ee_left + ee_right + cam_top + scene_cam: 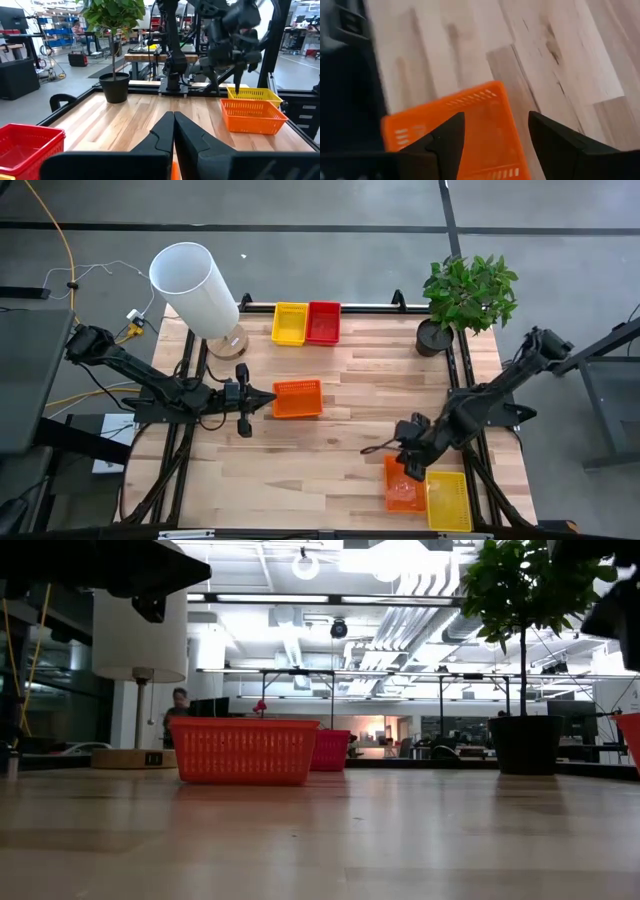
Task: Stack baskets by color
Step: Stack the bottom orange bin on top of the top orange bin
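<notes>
The front orange basket (404,486) will slip down inside the mid-table orange basket (297,399) as I lower it, since that one is open, empty and of matching shape.
A yellow basket (290,323) and a red basket (323,321) stand side by side at the table's far edge. One orange basket (297,398) sits mid-table. My left gripper (266,399) is shut and points level above this basket. Near the front right, a second orange basket (403,485) stands beside a second yellow basket (449,500). My right gripper (495,120) hangs open above that orange basket (465,130), slanting down, and touches nothing. The left wrist view shows it (236,75) over the pair. My left gripper's shut tips stand well above the mid-table orange basket. They do not touch it.
A tall white cylinder lamp (196,285) stands at the far left corner. A potted plant (465,300) stands at the far right corner. Bare wood lies between the mid-table basket and the front-right pair. A black frame (372,306) runs along the table's edges.
</notes>
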Robot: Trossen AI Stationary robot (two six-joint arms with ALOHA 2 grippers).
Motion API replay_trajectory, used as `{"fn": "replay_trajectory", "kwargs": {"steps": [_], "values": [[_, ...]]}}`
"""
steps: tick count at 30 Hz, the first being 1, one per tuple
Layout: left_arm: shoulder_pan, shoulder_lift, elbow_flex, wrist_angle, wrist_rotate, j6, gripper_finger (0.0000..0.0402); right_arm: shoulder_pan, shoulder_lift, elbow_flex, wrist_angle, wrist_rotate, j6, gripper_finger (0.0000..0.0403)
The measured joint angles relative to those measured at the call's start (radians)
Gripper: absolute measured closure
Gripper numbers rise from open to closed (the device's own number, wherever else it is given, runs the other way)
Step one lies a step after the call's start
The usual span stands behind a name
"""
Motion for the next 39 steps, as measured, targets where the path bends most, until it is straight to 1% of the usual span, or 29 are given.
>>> {"fn": "replay_trajectory", "kwargs": {"steps": [5, 13, 16, 21, 23, 24, 26, 28, 31, 32, 35, 39], "values": [[0.000, 0.000, 0.000, 0.000, -0.022, 0.002, 0.0401, -0.001, 0.090, 0.000, -0.002, -0.034, -0.009, 0.0197], [0.000, 0.000, 0.000, 0.000, -0.024, 0.002, 0.0401, -0.007, 0.188, -0.001, -0.016, -0.095, -0.036, 0.0197], [0.000, 0.000, 0.000, 0.000, -0.024, 0.002, 0.0401, -0.007, 0.208, -0.001, -0.020, -0.109, -0.057, 0.0197], [0.000, 0.000, 0.000, -0.001, -0.024, 0.003, 0.0401, -0.007, 0.226, -0.002, -0.025, -0.104, -0.061, 0.0197], [0.000, 0.000, 0.000, -0.001, -0.024, 0.003, 0.0401, -0.007, 0.227, -0.002, -0.022, -0.099, -0.061, 0.0204], [0.000, 0.000, 0.000, -0.001, -0.024, 0.003, 0.0401, -0.007, 0.227, -0.002, -0.021, -0.098, -0.061, 0.0213], [0.000, 0.000, 0.000, -0.001, -0.024, 0.003, 0.0401, -0.007, 0.227, -0.002, -0.023, -0.098, -0.061, 0.0243], [0.000, 0.000, 0.000, -0.001, -0.024, 0.003, 0.0401, -0.012, 0.227, -0.002, -0.022, -0.098, -0.061, 0.0291], [0.000, 0.000, 0.000, 0.000, -0.024, 0.003, 0.0401, -0.030, 0.227, -0.002, -0.022, -0.100, -0.078, 0.0375], [0.000, 0.000, 0.000, 0.000, -0.024, 0.003, 0.0401, -0.039, 0.227, -0.002, -0.019, -0.100, -0.091, 0.0388], [0.000, 0.000, 0.000, 0.000, -0.023, 0.003, 0.0401, -0.076, 0.226, -0.001, -0.003, -0.103, -0.136, 0.0383], [0.000, 0.000, 0.000, -0.001, -0.023, 0.004, 0.0401, -0.144, 0.188, 0.003, -0.002, -0.113, -0.217, 0.0399]]}}
